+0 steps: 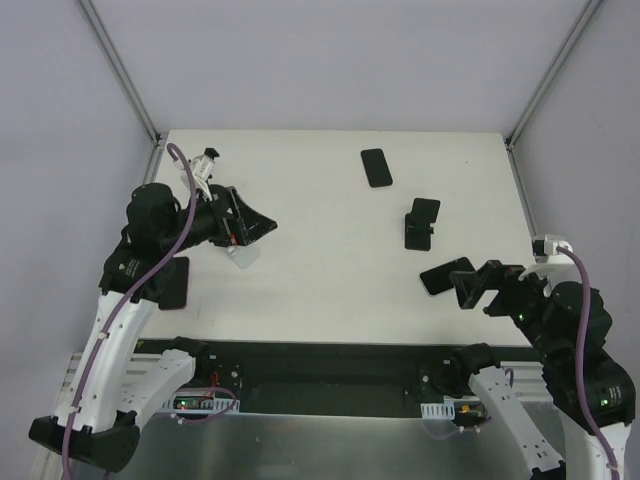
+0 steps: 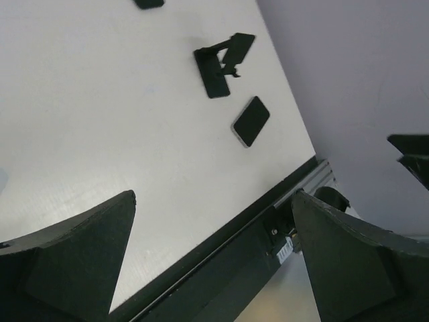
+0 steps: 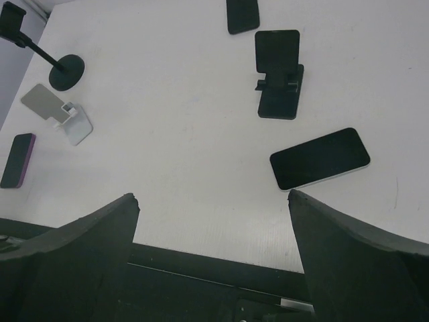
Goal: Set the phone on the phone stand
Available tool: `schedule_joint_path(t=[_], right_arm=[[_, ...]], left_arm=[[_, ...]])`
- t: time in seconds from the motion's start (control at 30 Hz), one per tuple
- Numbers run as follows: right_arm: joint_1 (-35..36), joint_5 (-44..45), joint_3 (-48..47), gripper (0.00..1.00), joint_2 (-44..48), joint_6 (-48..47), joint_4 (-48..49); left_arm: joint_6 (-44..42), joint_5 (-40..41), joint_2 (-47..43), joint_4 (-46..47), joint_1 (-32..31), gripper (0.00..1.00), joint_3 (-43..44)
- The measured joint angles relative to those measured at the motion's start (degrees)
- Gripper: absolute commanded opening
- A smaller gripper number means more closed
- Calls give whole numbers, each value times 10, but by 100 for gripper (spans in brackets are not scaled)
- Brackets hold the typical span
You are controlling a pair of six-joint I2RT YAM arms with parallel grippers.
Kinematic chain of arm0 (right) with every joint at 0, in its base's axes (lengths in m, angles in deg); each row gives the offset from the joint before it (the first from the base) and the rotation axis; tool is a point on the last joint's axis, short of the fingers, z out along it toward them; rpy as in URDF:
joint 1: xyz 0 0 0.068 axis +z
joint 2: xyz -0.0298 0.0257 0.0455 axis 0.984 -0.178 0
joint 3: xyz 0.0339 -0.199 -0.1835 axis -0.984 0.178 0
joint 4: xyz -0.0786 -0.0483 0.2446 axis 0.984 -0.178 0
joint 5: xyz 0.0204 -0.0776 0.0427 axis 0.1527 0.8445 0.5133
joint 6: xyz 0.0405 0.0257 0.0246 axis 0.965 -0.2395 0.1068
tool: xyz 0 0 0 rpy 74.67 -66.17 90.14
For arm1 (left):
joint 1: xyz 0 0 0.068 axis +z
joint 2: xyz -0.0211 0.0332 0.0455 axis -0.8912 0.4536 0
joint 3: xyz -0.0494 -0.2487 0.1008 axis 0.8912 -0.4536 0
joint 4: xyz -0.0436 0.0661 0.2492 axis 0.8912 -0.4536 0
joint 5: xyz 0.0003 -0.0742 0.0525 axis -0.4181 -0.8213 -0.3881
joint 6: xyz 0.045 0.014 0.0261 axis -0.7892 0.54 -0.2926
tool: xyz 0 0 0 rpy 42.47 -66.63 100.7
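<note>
My left gripper should keep moving, open, toward the clamp (image 3: 11, 21) and close there, because the round-based black holder's clamp is empty and stands free.
The black phone stand (image 1: 422, 222) stands right of the table's middle, its tilted plate bare; it also shows in the left wrist view (image 2: 221, 64) and the right wrist view (image 3: 278, 74). A black phone (image 1: 443, 275) lies flat just in front of it, also seen in both wrist views (image 2: 251, 121) (image 3: 320, 158). My right gripper (image 1: 470, 285) (image 3: 213, 198) is open and empty, held above the table's near edge beside this phone. My left gripper (image 1: 255, 228) (image 2: 213, 201) is open and empty, raised over the left side and pointing right.
A second black phone (image 1: 376, 167) (image 3: 242, 15) lies at the back. A white stand (image 1: 243, 255) (image 3: 60, 114) sits under my left gripper. A dark purple-edged phone (image 1: 172, 283) (image 3: 18, 159) lies at the left. A round-based black holder (image 3: 66, 72) stands far left.
</note>
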Motion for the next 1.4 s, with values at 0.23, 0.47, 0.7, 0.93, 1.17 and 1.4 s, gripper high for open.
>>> schedule_joint_path(t=[0.23, 0.47, 0.7, 0.93, 1.17, 1.4], right_arm=[[0, -71, 25, 96, -8, 25, 9], [12, -153, 72, 96, -5, 44, 29], [15, -187, 106, 96, -3, 47, 52], [15, -187, 109, 96, -5, 42, 71], [15, -181, 115, 96, -19, 34, 88], [15, -166, 122, 96, -63, 31, 101]], left_arm=[[23, 181, 40, -35, 0, 99, -4], [-29, 323, 98, -42, 89, 99, 34], [-45, 340, 269, -35, 188, 95, 107], [-47, 285, 424, 22, 203, 99, 135], [-30, 264, 497, 69, 203, 79, 177], [-26, 268, 524, 85, 203, 56, 195]])
